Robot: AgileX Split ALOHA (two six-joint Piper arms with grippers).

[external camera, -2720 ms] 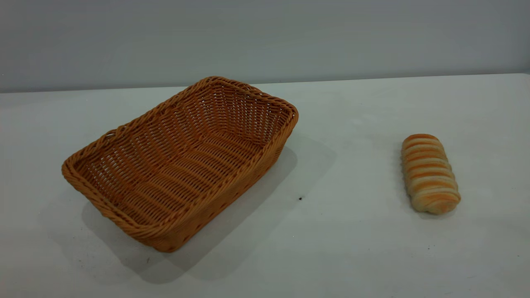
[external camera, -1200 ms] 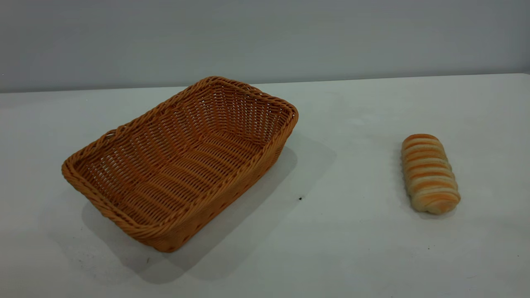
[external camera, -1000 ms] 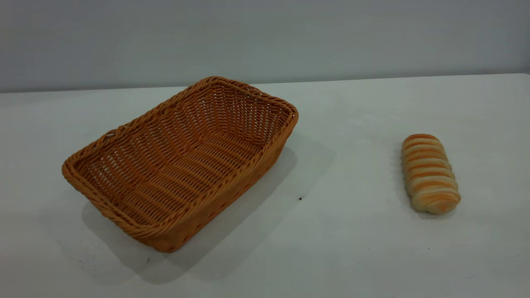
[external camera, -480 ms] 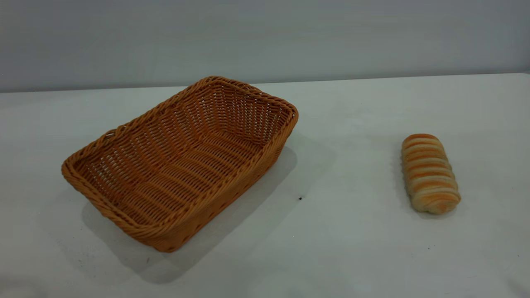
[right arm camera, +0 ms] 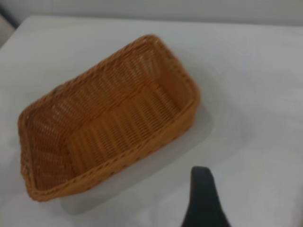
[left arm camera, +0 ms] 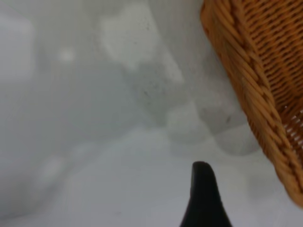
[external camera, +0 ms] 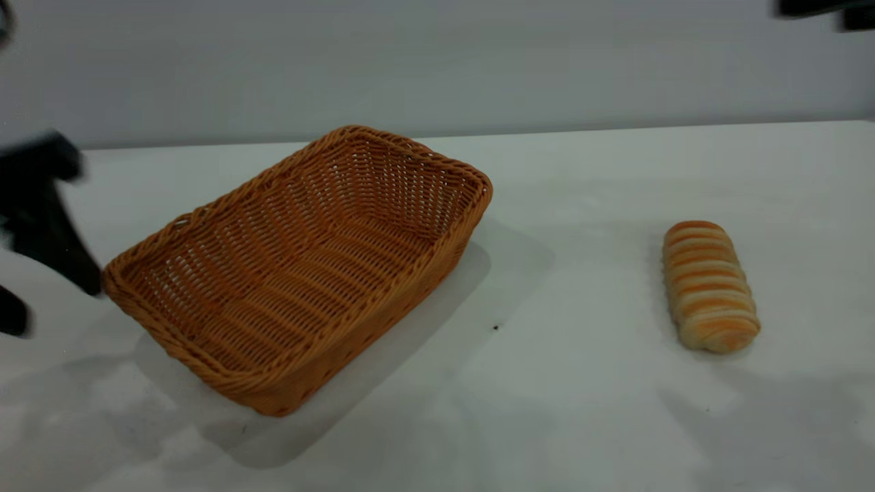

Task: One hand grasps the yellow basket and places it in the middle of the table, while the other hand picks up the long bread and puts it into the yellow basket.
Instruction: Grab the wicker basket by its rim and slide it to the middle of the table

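The orange-brown basket point(external camera: 307, 266) is crooked and away from the middle of the table, so next my left gripper takes hold of its short rim point(external camera: 173, 337) and sets it straight in the middle before the long bread goes in.
The orange-brown basket point(external camera: 383, 314) is an empty woven wicker tray standing at an angle on the left half of the white table point(external camera: 581, 410). The long bread point(external camera: 709, 285), a striped golden roll, lies on the table at the right, well apart from the basket. My left gripper point(external camera: 55, 304) is blurred at the far left, open, just beside the basket's near left corner. In the left wrist view one black finger point(left arm camera: 203, 198) hovers over bare table next to the basket's rim point(left arm camera: 255, 85). My right gripper point(external camera: 820, 8) is high at the top right; its wrist view shows the whole basket point(right arm camera: 118, 161).
A grey wall runs behind the table's far edge. A few dark specks point(external camera: 495, 328) mark the tabletop between basket and bread. Arm shadows fall across the front of the table.
Both arms have come into view: the left gripper at the far left by the basket, the right arm at the top right corner. Basket and bread have not moved.
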